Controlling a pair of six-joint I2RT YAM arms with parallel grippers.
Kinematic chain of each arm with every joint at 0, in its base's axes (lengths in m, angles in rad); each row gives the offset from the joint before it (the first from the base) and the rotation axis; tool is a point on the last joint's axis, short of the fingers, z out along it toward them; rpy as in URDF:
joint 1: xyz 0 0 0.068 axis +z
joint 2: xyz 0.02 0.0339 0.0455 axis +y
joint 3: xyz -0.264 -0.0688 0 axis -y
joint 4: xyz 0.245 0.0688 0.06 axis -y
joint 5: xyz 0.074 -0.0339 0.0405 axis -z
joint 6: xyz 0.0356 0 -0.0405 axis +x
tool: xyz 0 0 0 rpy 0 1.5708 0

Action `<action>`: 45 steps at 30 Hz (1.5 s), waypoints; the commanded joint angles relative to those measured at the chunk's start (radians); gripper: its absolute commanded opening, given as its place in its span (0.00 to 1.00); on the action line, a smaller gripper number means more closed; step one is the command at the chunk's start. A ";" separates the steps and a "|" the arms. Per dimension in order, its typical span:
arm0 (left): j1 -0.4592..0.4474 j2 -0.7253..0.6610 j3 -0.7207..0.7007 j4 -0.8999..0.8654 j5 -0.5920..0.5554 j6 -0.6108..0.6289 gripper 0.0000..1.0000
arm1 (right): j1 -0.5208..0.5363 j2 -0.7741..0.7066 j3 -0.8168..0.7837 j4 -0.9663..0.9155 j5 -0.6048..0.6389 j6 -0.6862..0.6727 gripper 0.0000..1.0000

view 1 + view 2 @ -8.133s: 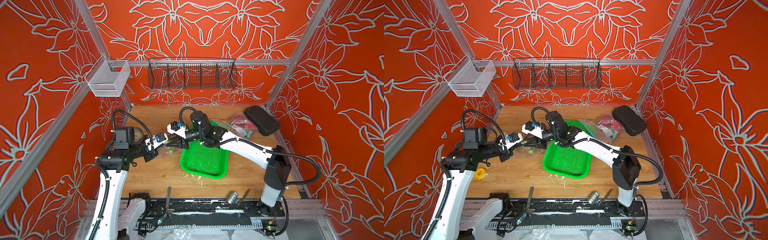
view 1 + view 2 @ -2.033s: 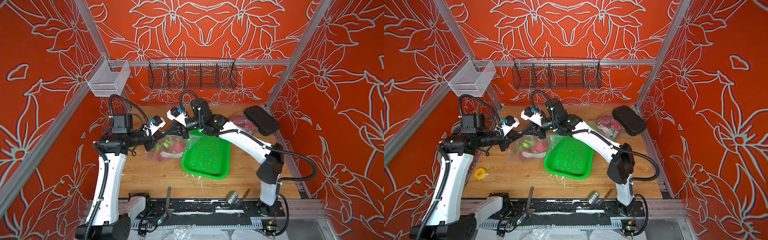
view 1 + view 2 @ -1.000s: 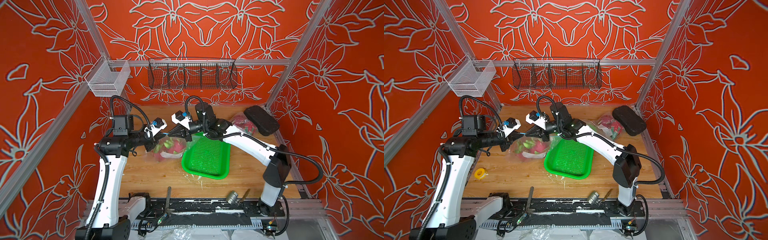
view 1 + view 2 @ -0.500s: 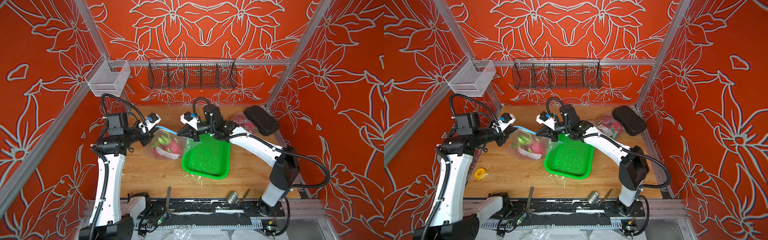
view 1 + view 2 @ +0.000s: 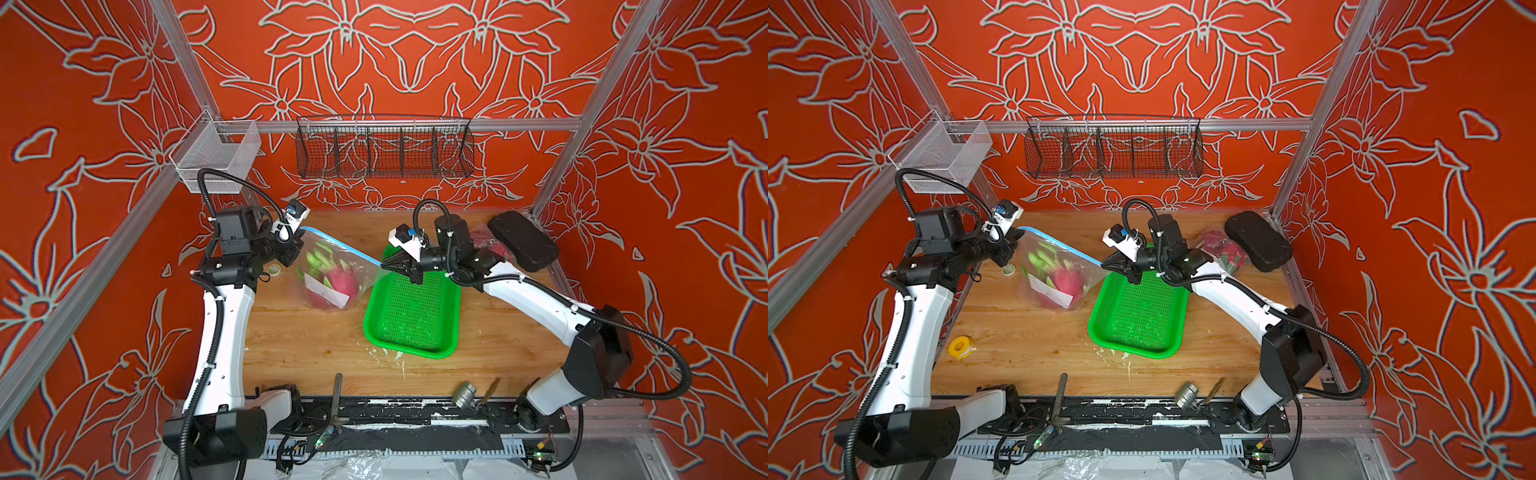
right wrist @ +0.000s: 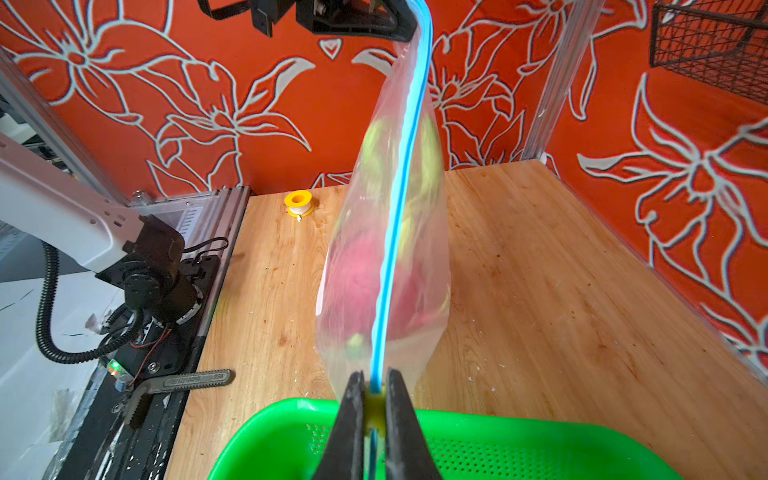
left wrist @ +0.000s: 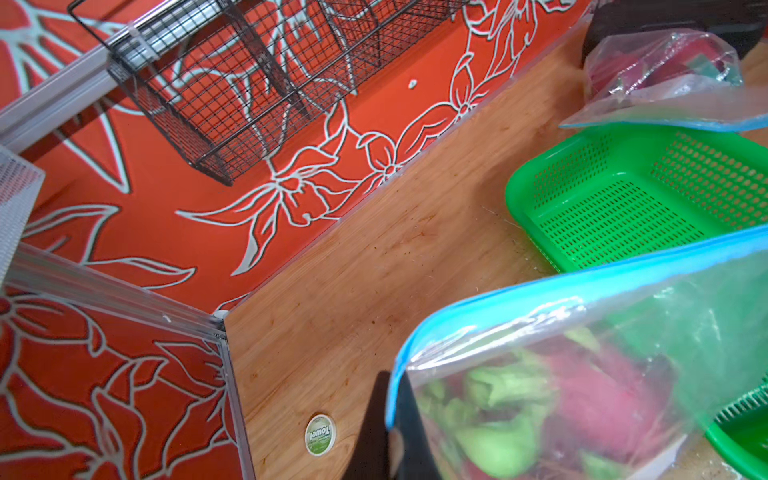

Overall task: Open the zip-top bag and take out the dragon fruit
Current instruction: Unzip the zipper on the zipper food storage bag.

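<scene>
Next, my left gripper lowers the bag [image 5: 329,278] before my right gripper lets go of the yellow slider [image 6: 374,410], because the slider is near the end of the bag's tight blue strip.
A clear zip-top bag [image 5: 322,259] [image 5: 1040,266] with a blue zip strip [image 6: 399,199] hangs stretched between my two grippers. Its bottom rests on the wooden table. Inside it lies a magenta dragon fruit [image 5: 338,282] [image 5: 1069,280] [image 7: 602,399] with green scales. My left gripper [image 5: 300,237] [image 5: 1016,236] [image 7: 390,440] is shut on the bag's far-left top corner. My right gripper [image 5: 381,266] [image 5: 1102,264] [image 6: 374,399] is shut on the yellow slider [image 6: 376,409] at the strip's other end, above the green tray's left edge. I cannot tell whether the bag's mouth is parted.
The green perforated tray [image 5: 415,320] [image 5: 1133,316] sits right of the bag. At back right a second clear bag [image 5: 1221,249] holding pink fruit lies beside a black pad [image 5: 521,241]. A round lid [image 5: 273,269], a yellow tape roll [image 5: 961,346] and a wall wire basket [image 5: 384,147] are nearby.
The grippers have drawn apart: the left one went back and to the left, the right one went right toward the tray. The blue zip strip now runs taut between them.
</scene>
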State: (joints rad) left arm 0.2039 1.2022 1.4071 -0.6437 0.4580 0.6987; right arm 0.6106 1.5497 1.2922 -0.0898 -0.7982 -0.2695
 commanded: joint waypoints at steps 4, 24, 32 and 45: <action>0.041 0.042 0.106 0.172 -0.120 -0.123 0.00 | -0.035 -0.061 -0.061 0.023 0.074 0.026 0.09; -0.008 -0.179 -0.273 -0.251 0.215 0.227 0.00 | 0.115 -0.136 -0.243 0.124 0.245 -0.050 0.69; -0.008 -0.207 -0.250 -0.333 0.259 0.262 0.00 | 0.128 0.027 -0.008 -0.066 0.145 -0.109 0.78; -0.008 -0.252 -0.281 -0.342 0.248 0.291 0.00 | 0.153 0.166 0.041 -0.053 0.139 -0.115 0.69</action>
State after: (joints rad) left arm 0.1955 0.9588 1.1351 -0.9634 0.6788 0.9646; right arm 0.7639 1.7012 1.2976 -0.1413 -0.6109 -0.3813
